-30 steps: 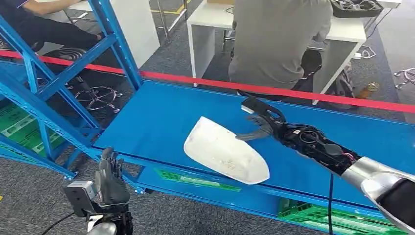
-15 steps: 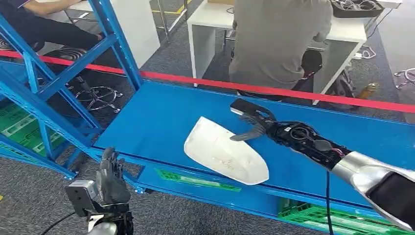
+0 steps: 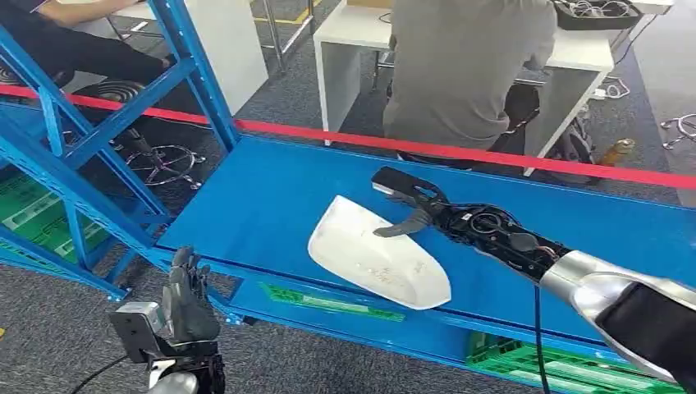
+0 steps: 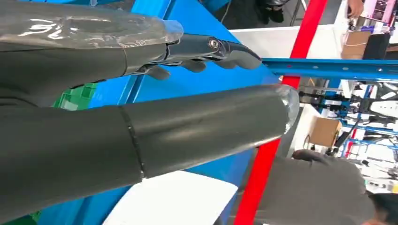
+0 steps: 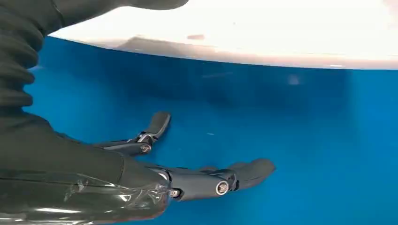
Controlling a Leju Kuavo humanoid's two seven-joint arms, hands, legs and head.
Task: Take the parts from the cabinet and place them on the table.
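The brown marks [image 3: 382,275] look flat against the white shell part's hollow [image 3: 368,245], so the marks will stay put when I lift and tilt the shell part.
A white moulded shell part [image 3: 373,254] lies on the blue shelf [image 3: 263,197], its pointed end overhanging the front edge. My right hand [image 3: 408,203] is stretched out over the shelf at the part's far side, fingers spread and holding nothing; its thumb reaches over the part's rim. The right wrist view has those fingers [image 5: 216,180] above the blue surface with the white part [image 5: 263,33] close beside them. My left hand [image 3: 187,300] hangs low in front of the shelf, fingers close together and slightly curled at the tips, holding nothing. In the left wrist view its fingers [image 4: 206,47] point across the shelf.
A blue rack frame [image 3: 90,139] rises at the left. Green crates [image 3: 542,365] sit under the shelf. A red barrier tape [image 3: 460,152] runs behind the shelf, and a person in grey [image 3: 468,66] sits at a white desk [image 3: 353,41] beyond it.
My right hand has slid leftward along the shelf toward the white part's far rim. The left hand and the part have stayed put.
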